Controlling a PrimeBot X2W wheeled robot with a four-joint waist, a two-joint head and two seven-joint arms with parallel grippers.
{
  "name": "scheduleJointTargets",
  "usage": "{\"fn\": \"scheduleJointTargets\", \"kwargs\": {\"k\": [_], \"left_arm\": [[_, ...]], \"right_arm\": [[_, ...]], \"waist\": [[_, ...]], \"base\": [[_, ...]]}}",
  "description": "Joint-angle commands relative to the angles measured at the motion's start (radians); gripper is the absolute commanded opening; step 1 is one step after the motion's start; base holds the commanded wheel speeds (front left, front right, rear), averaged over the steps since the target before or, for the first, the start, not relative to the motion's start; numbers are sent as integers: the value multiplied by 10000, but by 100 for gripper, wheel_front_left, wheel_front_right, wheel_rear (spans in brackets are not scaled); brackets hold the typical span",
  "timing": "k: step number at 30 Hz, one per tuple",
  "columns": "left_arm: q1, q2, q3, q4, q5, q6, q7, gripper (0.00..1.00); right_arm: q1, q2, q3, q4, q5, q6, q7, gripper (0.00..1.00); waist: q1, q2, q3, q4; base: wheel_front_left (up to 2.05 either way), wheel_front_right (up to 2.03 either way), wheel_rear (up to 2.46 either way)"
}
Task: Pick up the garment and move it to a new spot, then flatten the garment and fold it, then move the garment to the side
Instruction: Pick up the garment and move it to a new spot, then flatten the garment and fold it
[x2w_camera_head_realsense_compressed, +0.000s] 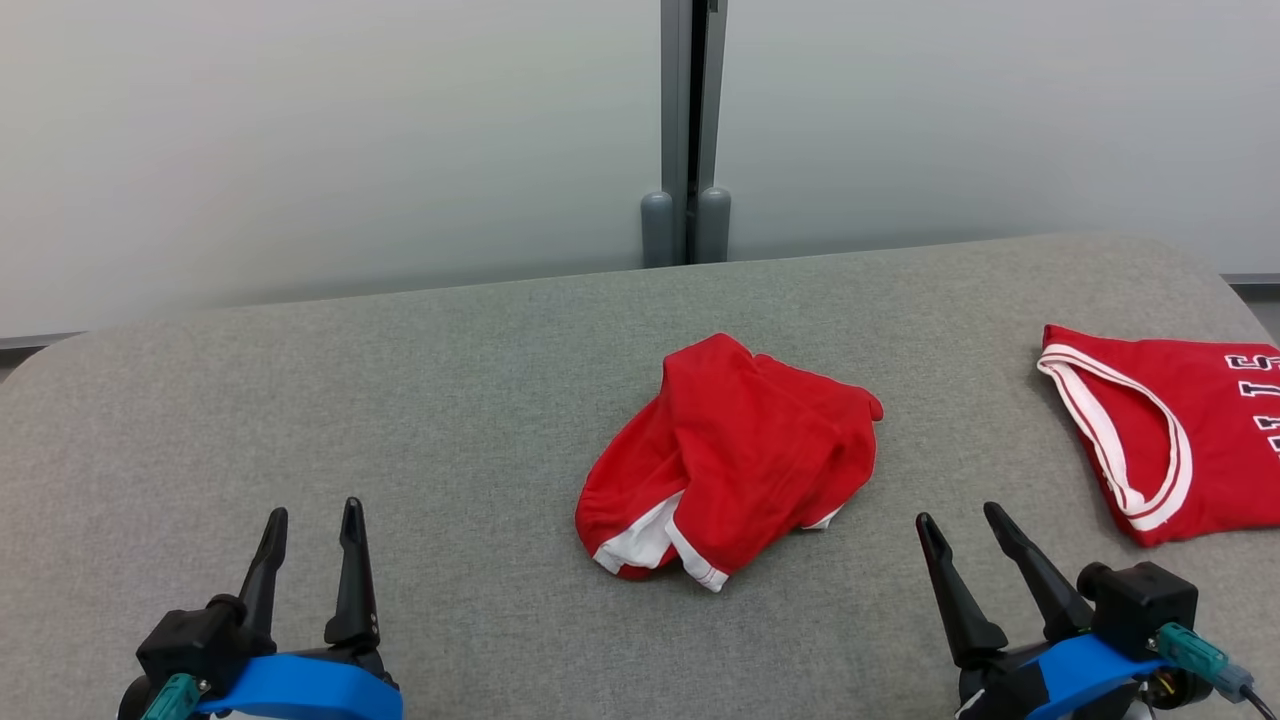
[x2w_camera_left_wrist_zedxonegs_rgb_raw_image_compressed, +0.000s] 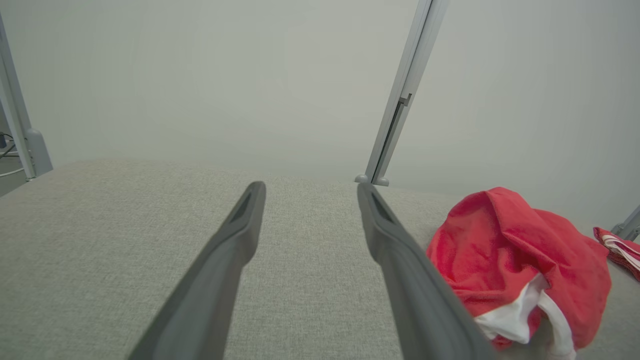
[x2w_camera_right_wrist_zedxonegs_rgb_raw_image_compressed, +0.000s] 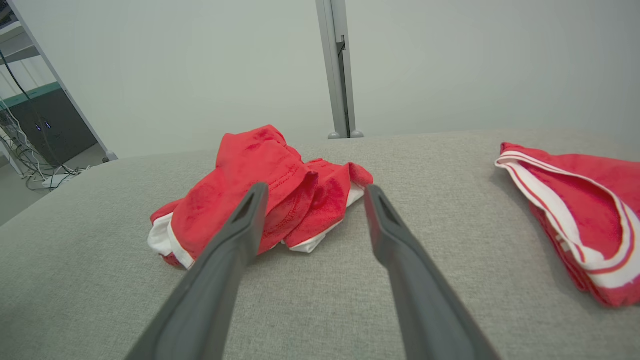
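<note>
My gripper will make the garment (x2w_camera_head_realsense_compressed: 774, 450) open out and show a long white piece of trim when it stretches it, because white trim (x2w_camera_head_realsense_compressed: 643, 536) runs in under the red folds.
A crumpled red garment (x2w_camera_head_realsense_compressed: 735, 455) with white trim lies in a heap at the middle of the grey table (x2w_camera_head_realsense_compressed: 400, 400). It also lies at the right of the left wrist view, garment (x2w_camera_left_wrist_zedxonegs_rgb_raw_image_compressed: 505, 250), and left of centre in the right wrist view, garment (x2w_camera_right_wrist_zedxonegs_rgb_raw_image_compressed: 260, 185). My left gripper (x2w_camera_head_realsense_compressed: 312, 515) stands open near the front left, well apart from the heap, left gripper (x2w_camera_left_wrist_zedxonegs_rgb_raw_image_compressed: 310, 192). At the front right my right gripper (x2w_camera_head_realsense_compressed: 958, 518) is open too, a short way right of and nearer than the heap, right gripper (x2w_camera_right_wrist_zedxonegs_rgb_raw_image_compressed: 312, 192). Nothing is between either pair of fingers.
A folded red jersey (x2w_camera_head_realsense_compressed: 1170, 430) with white edging and lettering lies flat at the table's right edge, jersey (x2w_camera_right_wrist_zedxonegs_rgb_raw_image_compressed: 580, 210). A pale wall with a grey post (x2w_camera_head_realsense_compressed: 690, 130) stands behind the table. Shelving and cables (x2w_camera_right_wrist_zedxonegs_rgb_raw_image_compressed: 30, 130) sit beyond the left side.
</note>
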Motion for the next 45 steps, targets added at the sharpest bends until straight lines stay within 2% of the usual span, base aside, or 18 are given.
{"fn": "scheduleJointTargets", "kwargs": {"k": [1, 8, 13, 22, 29, 35, 36, 37, 38, 39, 45], "left_arm": [[62, -49, 87, -48, 90, -53, -44, 100], [32, -172, 230, 34, 354, -265, -46, 100], [-105, -250, 281, 10, 427, -336, -46, 100], [-482, -217, 181, -86, 601, -493, -47, 100], [-713, -137, 150, 49, 512, -563, -25, 100], [-765, -132, 201, 174, 440, -587, -30, 100], [-764, -132, 215, 196, 426, -586, -31, 100], [-757, -128, 233, 214, 421, -585, -33, 100], [-741, -124, 252, 226, 419, -581, -34, 100], [-729, -125, 261, 240, 421, -584, -35, 100], [-674, -124, 339, 193, 424, -565, -41, 100]], "right_arm": [[108, 43, -2, 29, 76, 2, -17, 100], [33, 139, 125, 29, 6, 2, -9, 100], [-251, 297, 903, 213, 415, 2, 378, 100], [-1539, 563, 2388, 2115, 1229, 2, 1059, 100], [-2469, 670, 2755, 3608, 1639, 2, 428, 100], [-2841, 606, 3192, 3950, 2093, 2, -295, 100], [-2897, 572, 3325, 3945, 2169, 2, -440, 87], [-2953, 540, 3422, 3931, 2272, 2, -598, 42], [-3018, 486, 3513, 3925, 2312, 2, -748, 5], [-3071, 409, 3578, 3943, 2339, 2, -875, 0], [-3194, 53, 3309, 3755, 2261, 2, -1390, 0]], "waist": [[1, 0, 10, -21], [1, 0, 69, -54], [1, 0, 269, 64], [1, 0, 1006, 593], [1, 0, 1305, 966], [1, 0, 1309, 1033], [1, 0, 1298, 1022], [1, 0, 1283, 1006], [1, 0, 1261, 980], [1, 0, 1239, 962], [1, 0, 1113, 736]], "base": [[0, 0, 0], [0, 0, 0], [0, 0, 0], [0, 0, 0], [0, 0, 0], [0, 0, 0], [0, 0, 0], [0, 0, 0], [0, 0, 0], [0, 0, 0], [0, 0, 0]]}}
